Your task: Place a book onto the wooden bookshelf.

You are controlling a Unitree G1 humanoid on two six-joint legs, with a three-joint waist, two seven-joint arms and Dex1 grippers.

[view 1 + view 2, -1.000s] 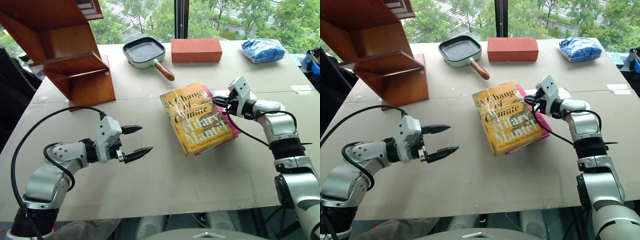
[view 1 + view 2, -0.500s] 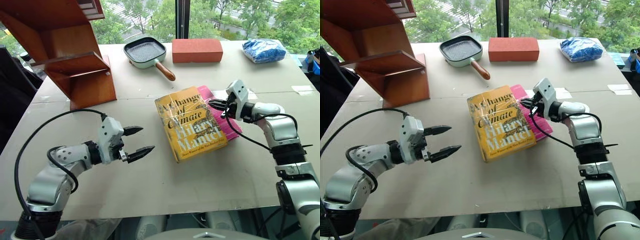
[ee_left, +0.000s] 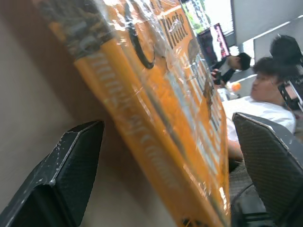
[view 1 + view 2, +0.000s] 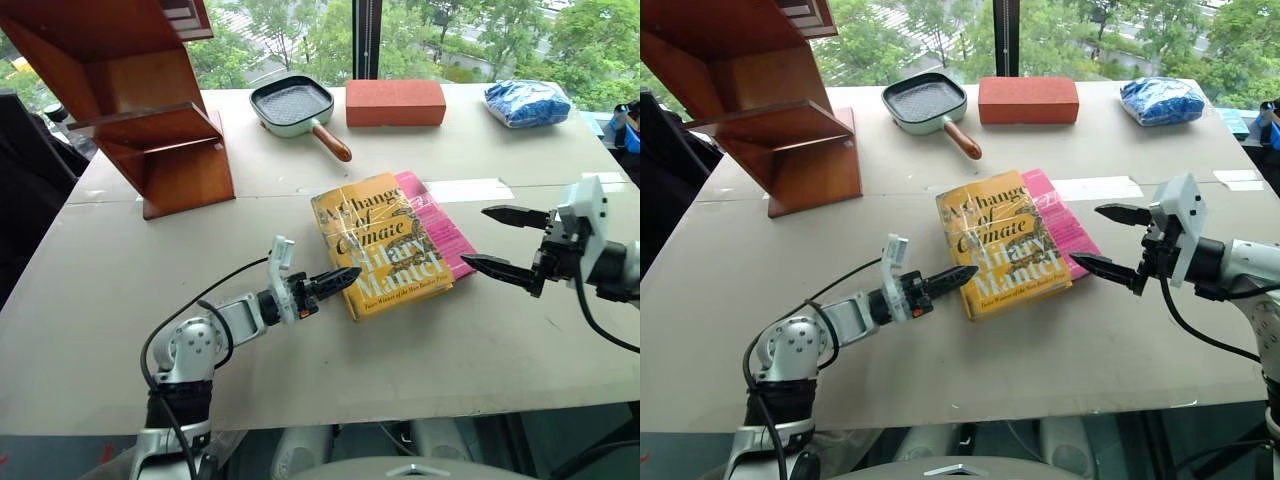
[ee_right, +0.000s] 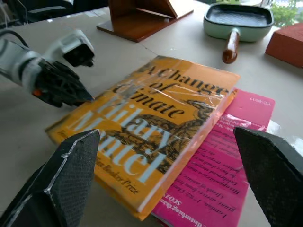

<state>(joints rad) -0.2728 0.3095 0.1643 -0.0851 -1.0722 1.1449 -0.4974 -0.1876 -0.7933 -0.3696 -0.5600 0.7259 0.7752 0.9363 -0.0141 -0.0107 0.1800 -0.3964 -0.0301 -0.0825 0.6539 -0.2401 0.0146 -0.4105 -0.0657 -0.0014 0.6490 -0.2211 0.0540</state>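
Observation:
My left gripper should close on the book's overhanging spine and take the book to the wooden bookshelf, because the bookshelf is far across from my right gripper.
The book, yellow-orange with pale "Hilary Mantel" lettering, lies flat mid-table on top of a pink book. My left gripper reaches in low from the left to the book's near left corner. It is open, and in the left wrist view the book's edge runs between its two fingers without being pinched. My right gripper hangs open to the right of both books, apart from them, with nothing in it. The wooden bookshelf stands at the table's far left.
Along the far edge are a pale green grill pan with a wooden handle, a red-orange brick and a blue bag. A white strip lies behind the books. People sit beyond the table.
My right gripper opened, let go at the books and drew back to the right and up. My left gripper rolled and slid right to the book's corner. The book shifted slightly left.

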